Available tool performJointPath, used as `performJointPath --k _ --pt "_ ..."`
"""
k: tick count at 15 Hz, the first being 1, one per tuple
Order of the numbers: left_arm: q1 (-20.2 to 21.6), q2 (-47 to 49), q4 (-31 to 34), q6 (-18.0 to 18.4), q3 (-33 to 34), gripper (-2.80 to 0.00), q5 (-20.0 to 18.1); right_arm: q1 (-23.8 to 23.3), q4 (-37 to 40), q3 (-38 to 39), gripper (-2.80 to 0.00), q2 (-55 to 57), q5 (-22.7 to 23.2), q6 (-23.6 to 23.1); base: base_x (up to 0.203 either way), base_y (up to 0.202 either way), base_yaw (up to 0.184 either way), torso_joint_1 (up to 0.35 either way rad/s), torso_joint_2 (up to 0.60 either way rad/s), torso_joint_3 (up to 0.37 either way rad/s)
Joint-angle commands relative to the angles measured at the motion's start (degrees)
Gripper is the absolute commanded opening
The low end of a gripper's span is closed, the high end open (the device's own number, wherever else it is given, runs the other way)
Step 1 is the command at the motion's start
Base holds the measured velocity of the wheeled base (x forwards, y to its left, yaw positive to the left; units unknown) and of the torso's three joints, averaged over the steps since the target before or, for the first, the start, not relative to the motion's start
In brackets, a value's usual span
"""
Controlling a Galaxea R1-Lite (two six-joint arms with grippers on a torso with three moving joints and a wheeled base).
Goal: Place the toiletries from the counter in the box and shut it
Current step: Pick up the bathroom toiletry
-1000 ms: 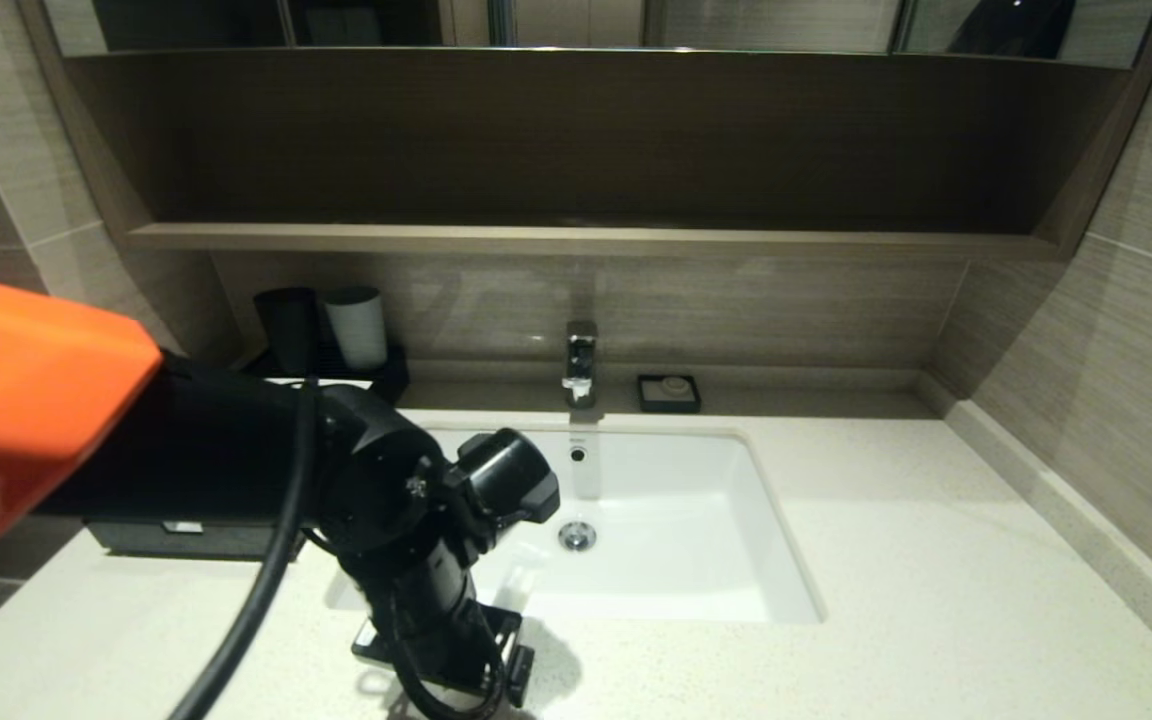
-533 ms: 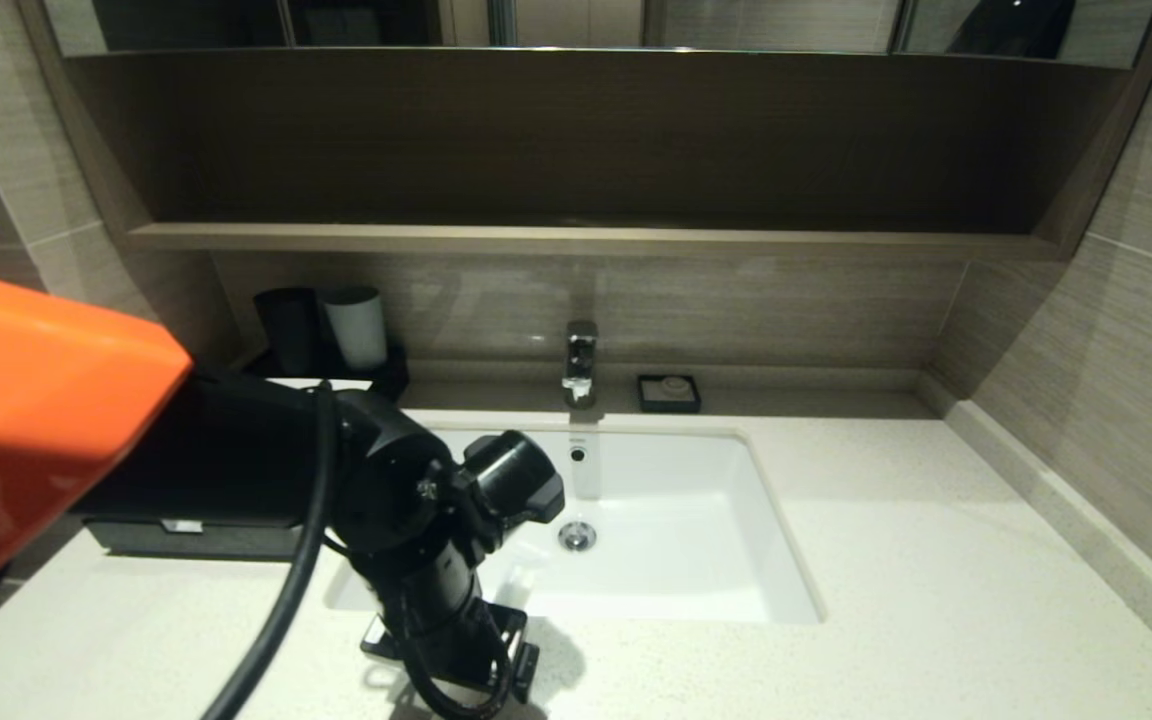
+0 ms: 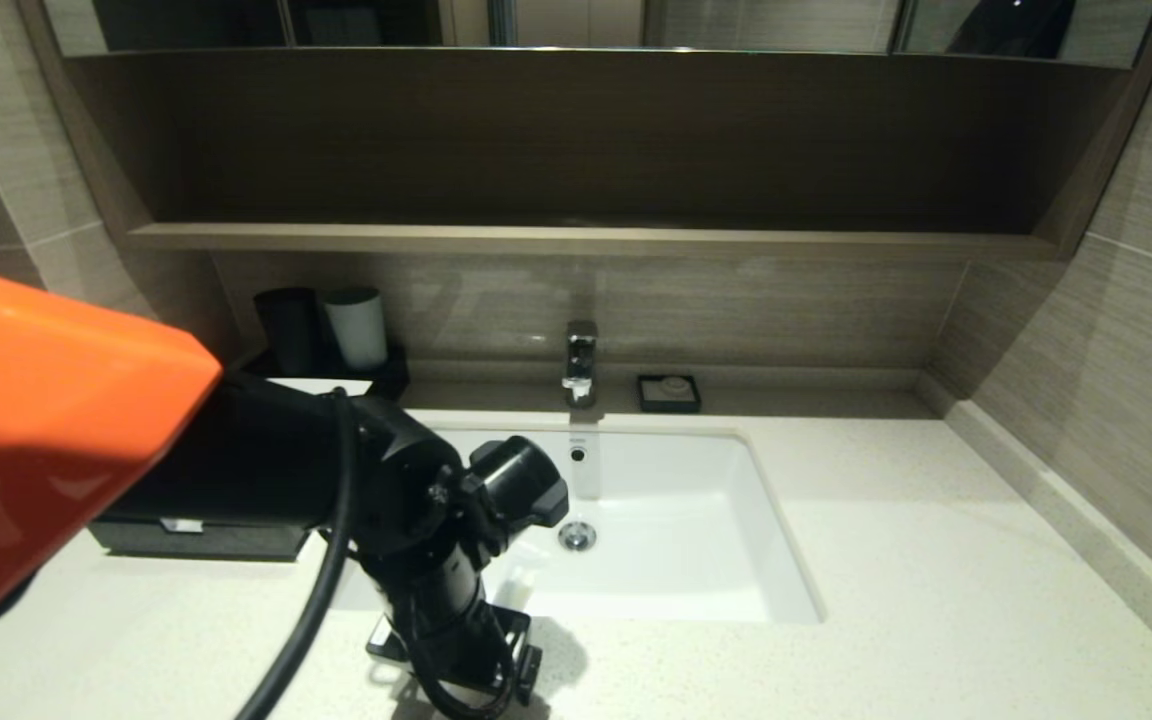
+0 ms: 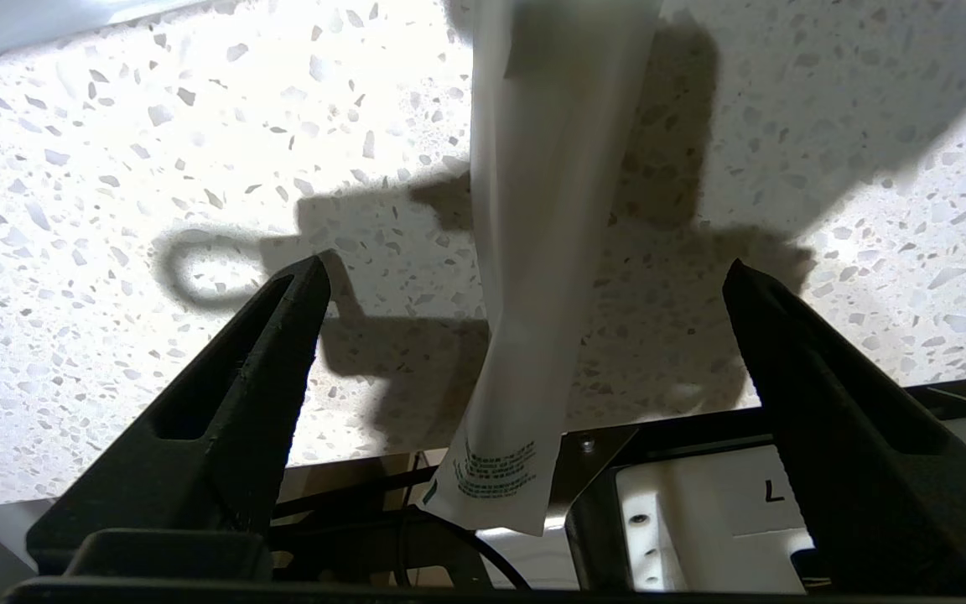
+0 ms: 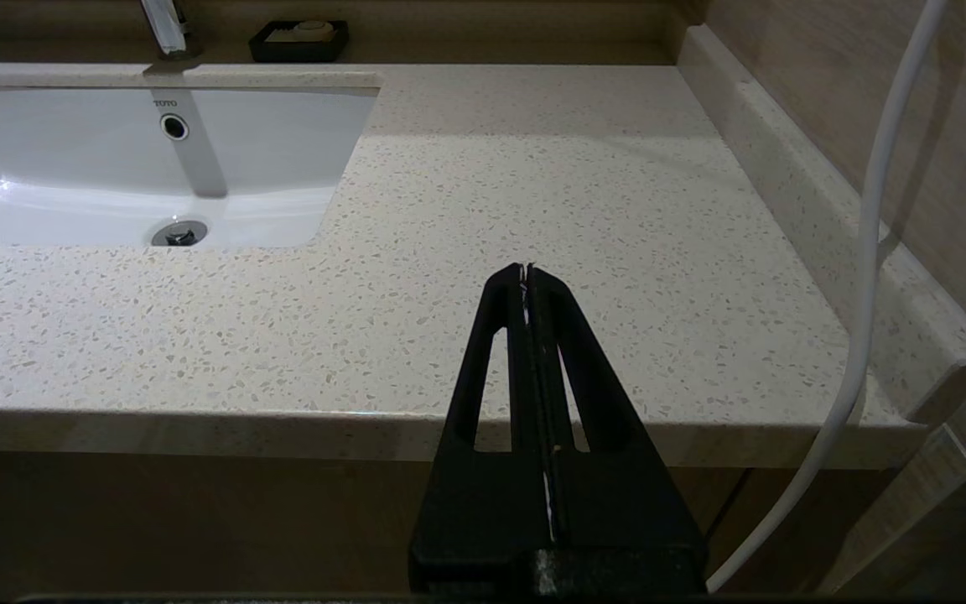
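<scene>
The packet (image 4: 560, 191) narrows and wrinkles before its flared printed end, so I expect its loose wrapper to squash into a thin piece when I pinch and lift it.
A long whitish packet (image 4: 546, 168) with green print at one end lies on the speckled counter (image 4: 114, 168), its printed end overhanging the counter's front edge. My left gripper (image 4: 525, 270) is open, its jaws wide apart on either side of the packet without touching it. In the head view the left gripper (image 3: 456, 660) points down at the counter's front edge before the sink (image 3: 656, 590); the packet is hidden there. The black box (image 3: 226, 541) sits at the left, mostly behind my left arm. My right gripper (image 5: 525, 270) is shut and empty before the counter's right front edge.
A dark cup (image 3: 286, 325) and a pale cup (image 3: 356, 325) stand at the back left. The faucet (image 3: 581, 360) and a small black soap dish (image 3: 668, 392) are behind the sink. A raised ledge (image 5: 827, 218) and a white cable (image 5: 869, 252) run along the right.
My left arm has shifted a little to the right, its gripper staying low over the counter's front edge. Nothing else has moved.
</scene>
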Motion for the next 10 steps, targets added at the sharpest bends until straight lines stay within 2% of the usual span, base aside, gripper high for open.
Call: performJointPath --k 1,9,10 --pt "-0.01 0.39 0.24 -0.18 -0.01 0.00 -0.03 0.01 -0.02 0.09 -2.80 -0.09 0.01 -0.01 0.000 0.000 0.000 0.000 0.00 0.000" --pt "0.05 0.44 0.16 -0.79 -0.01 0.00 -0.15 0.01 -0.02 0.09 -2.80 -0.09 0.01 -0.01 0.000 0.000 0.000 0.000 0.00 0.000" --pt "0.05 0.44 0.16 -0.79 -0.01 -2.80 -0.15 0.01 -0.02 0.09 -2.80 -0.09 0.01 -0.01 0.000 0.000 0.000 0.000 0.00 0.000"
